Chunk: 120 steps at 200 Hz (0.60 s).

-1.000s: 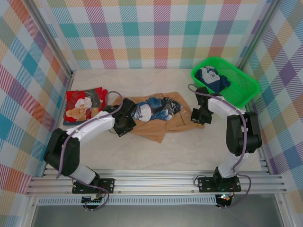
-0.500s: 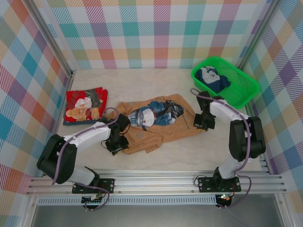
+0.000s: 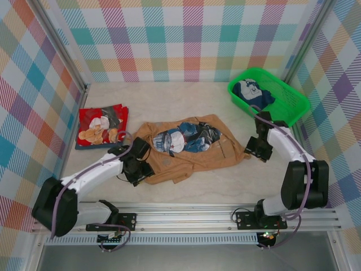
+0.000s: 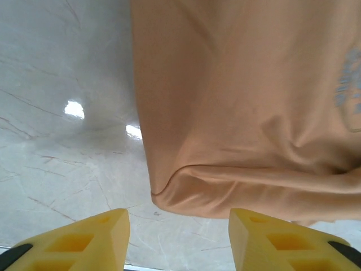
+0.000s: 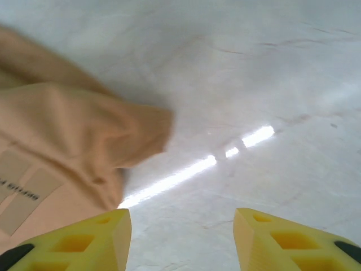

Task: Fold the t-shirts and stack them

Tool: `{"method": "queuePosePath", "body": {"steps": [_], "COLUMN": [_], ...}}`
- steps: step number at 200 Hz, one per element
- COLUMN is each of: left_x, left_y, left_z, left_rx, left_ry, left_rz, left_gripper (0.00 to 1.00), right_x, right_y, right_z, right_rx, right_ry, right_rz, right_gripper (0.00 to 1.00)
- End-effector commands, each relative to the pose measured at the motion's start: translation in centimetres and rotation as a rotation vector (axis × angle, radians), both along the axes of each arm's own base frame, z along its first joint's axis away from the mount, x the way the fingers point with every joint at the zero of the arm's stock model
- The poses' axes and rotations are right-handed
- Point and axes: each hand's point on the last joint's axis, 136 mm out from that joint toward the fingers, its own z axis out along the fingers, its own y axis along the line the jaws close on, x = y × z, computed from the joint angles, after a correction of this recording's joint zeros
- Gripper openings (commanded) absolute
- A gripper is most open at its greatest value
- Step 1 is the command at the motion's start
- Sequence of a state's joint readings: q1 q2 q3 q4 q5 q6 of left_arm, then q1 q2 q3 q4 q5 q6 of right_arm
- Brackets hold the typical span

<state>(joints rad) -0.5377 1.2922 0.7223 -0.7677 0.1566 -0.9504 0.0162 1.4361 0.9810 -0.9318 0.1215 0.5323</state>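
Note:
The tan-brown t-shirt's corner (image 3: 241,158) is crumpled in loose folds. I expect the tan-brown t-shirt to hang open as a wide sheet when I lift it by its ends.
A tan-brown t-shirt (image 3: 189,151) with a blue-and-white cartoon print lies spread, print up, in the middle of the table. My left gripper (image 3: 139,170) stands open at its near-left corner. In the left wrist view the tan cloth (image 4: 242,113) lies just beyond the yellow fingers (image 4: 90,243), with bare table between them. My right gripper (image 3: 253,151) is open just off the shirt's right edge. There the cloth (image 5: 62,130) sits ahead and to the left, outside the fingertips (image 5: 282,240). A folded red t-shirt (image 3: 100,126) with cartoon figures lies at the left.
A green mesh basket (image 3: 287,110) at the back right holds a dark blue-and-white garment (image 3: 251,92). Checked walls close in the table on three sides. The aluminium rail (image 3: 186,217) with the arm bases runs along the near edge.
Both grippers were shut on the tan shirt and have opened, letting it go. The shirt now lies flatter and wider. Both arms have drawn outward, the left toward the near edge, the right to the right.

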Motion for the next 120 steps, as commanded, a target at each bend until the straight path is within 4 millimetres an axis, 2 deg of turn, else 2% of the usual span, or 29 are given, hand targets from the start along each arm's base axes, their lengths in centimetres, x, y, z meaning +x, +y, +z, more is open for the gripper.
{"method": "queuePosePath", "body": {"steps": [1,19,28,37,52,60,65,77,86,107,120], "left_x": [-0.4,0.4,1.1,1.7,2.9,3.7,4.3,5.5,6.4,6.6,6.1], "left_y": [-1.1,-0.5,-0.3,-0.2,-0.2,0.0,0.1,0.6,1.2,3.9,5.6], "left_z": [-1.9,-2.8,-3.0,-3.5,-3.8,-3.3,-2.6,-0.1,2.4,7.8,10.2], "left_rx": [-0.041,-0.001,0.012,0.021,0.037,0.061,0.073,0.096,0.119,0.194,0.218], "left_ry": [0.088,0.053,0.025,0.003,-0.036,-0.06,-0.083,-0.154,-0.225,-0.337,-0.387], "left_rz": [0.007,0.027,0.034,0.055,0.07,0.074,0.075,0.088,0.096,0.122,0.151], "left_gripper": [0.53,0.56,0.53,0.44,0.22,0.06,0.0,0.0,0.0,0.0,0.0], "right_x": [-1.1,-0.3,0.1,0.7,1.4,1.4,1.4,1.6,1.9,1.7,0.7], "right_y": [0.4,0.9,0.8,0.7,0.9,0.9,0.9,1.1,1.4,2.3,2.6], "right_z": [-1.0,-1.9,-2.1,-2.1,-2.4,-2.7,-3.0,-3.4,-3.6,-3.9,-4.1], "right_rx": [0.091,0.155,0.166,0.179,0.2,0.203,0.207,0.224,0.244,0.303,0.317], "right_ry": [0.032,0.026,0.018,-0.004,-0.013,-0.003,0.001,-0.009,-0.02,-0.01,0.009], "right_rz": [-0.121,-0.202,-0.238,-0.258,-0.272,-0.285,-0.293,-0.315,-0.334,-0.381,-0.421], "right_gripper": [0.49,0.49,0.48,0.47,0.46,0.45,0.43,0.4,0.4,0.36,0.36]}}
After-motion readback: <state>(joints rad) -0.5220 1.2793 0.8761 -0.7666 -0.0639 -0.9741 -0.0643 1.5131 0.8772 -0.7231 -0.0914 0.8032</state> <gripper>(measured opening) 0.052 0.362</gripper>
